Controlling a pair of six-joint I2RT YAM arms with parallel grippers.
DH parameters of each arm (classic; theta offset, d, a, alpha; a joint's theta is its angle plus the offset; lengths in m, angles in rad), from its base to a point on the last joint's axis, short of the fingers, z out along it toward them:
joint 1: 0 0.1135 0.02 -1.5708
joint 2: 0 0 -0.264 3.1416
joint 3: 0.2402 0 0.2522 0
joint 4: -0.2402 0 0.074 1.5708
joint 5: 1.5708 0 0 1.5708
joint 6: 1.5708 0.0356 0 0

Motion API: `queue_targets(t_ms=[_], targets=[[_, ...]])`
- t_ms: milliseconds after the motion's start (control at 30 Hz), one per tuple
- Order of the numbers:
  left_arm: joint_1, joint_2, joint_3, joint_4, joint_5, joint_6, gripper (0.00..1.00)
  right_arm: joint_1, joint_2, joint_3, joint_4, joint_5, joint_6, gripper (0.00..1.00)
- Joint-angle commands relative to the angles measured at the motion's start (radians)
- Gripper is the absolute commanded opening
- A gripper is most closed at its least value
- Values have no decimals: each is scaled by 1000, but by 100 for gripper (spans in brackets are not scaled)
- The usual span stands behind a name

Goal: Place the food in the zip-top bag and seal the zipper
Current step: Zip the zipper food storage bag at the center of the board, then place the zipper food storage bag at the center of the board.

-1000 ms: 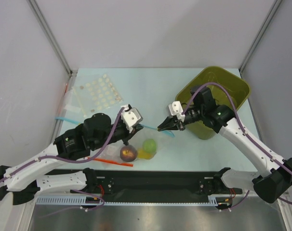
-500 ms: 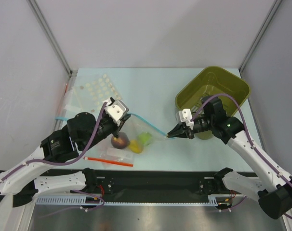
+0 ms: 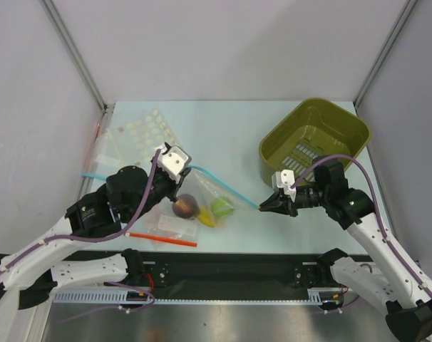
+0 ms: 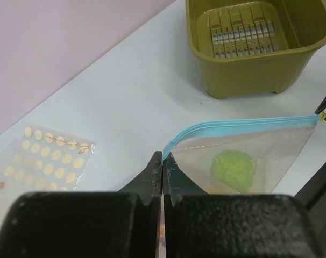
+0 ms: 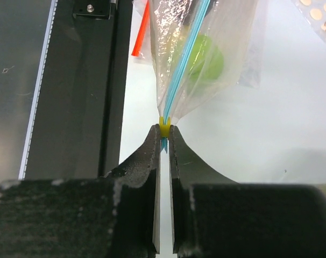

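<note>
I should keep my left gripper heading toward the olive basket, then release the bag's corner point(image 3: 192, 168), with the yellow slider at the zipper's end point(image 3: 259, 208) and the fruit inside.
The clear zip-top bag point(image 3: 210, 194) hangs stretched between both grippers, its light blue zipper point(image 3: 227, 187) taut along the top edge. Inside lie the dark red fruit point(image 3: 185, 206), the green fruit point(image 3: 221, 208) and the yellow fruit point(image 3: 205, 218). My left gripper point(image 3: 189, 171) is shut on the bag's left corner at the zipper's end point(image 4: 168, 148). My right gripper point(image 3: 263, 207) is shut on the small yellow slider point(image 5: 164, 128) at the zipper's right end. The green fruit point(image 4: 234, 167) shows through the plastic in both wrist views.
An olive basket point(image 3: 344, 121) stands at the back right, just behind the right arm. A clear bag with white dots point(image 3: 141, 135) lies at the back left. A red-orange strip point(image 3: 162, 239) lies near the black rail point(image 3: 230, 267) at the near edge.
My right gripper has slid right and toward the near edge along the zipper, drawing it taut. My left gripper pulled its corner left early on, then held. The fruit shifted inside the bag.
</note>
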Motion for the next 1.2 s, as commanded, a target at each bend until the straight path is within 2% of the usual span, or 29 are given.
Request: queue_targets(t_ms=[0, 300, 467, 700, 833, 867, 933, 967, 1000, 1033, 1100, 1133, 1167], targets=[[34, -34, -9, 112, -100, -22, 0, -17, -35, -12, -121, 88, 90, 0], [53, 18, -132, 219, -17, -156, 0, -17, -73, 91, -160, 212, 342, 0], [83, 37, -190, 245, 6, -243, 0, -19, -70, 137, -161, 365, 500, 0], [112, 60, -195, 294, 58, -254, 0, -17, -9, 282, -201, 572, 613, 0], [115, 87, -175, 294, 61, -260, 1, -17, 36, 333, -250, 588, 626, 1], [115, 93, -172, 291, 48, -269, 22, -17, 45, 333, -235, 623, 668, 21], [113, 95, -166, 283, 25, -283, 53, -17, 51, 333, -221, 645, 699, 44], [113, 94, -161, 283, 12, -289, 63, -17, 50, 333, -200, 654, 714, 82], [113, 86, -158, 282, -1, -302, 77, -19, 45, 332, -186, 657, 719, 91], [113, 83, -153, 276, -18, -305, 80, -17, 31, 329, -169, 674, 751, 98], [115, 77, -132, 267, -51, -306, 86, -19, 14, 320, -115, 700, 817, 100], [113, 77, -123, 253, -66, -305, 89, -19, 7, 318, -101, 759, 848, 100], [113, 80, -98, 244, -99, -308, 92, -19, 8, 321, -89, 821, 956, 100]])
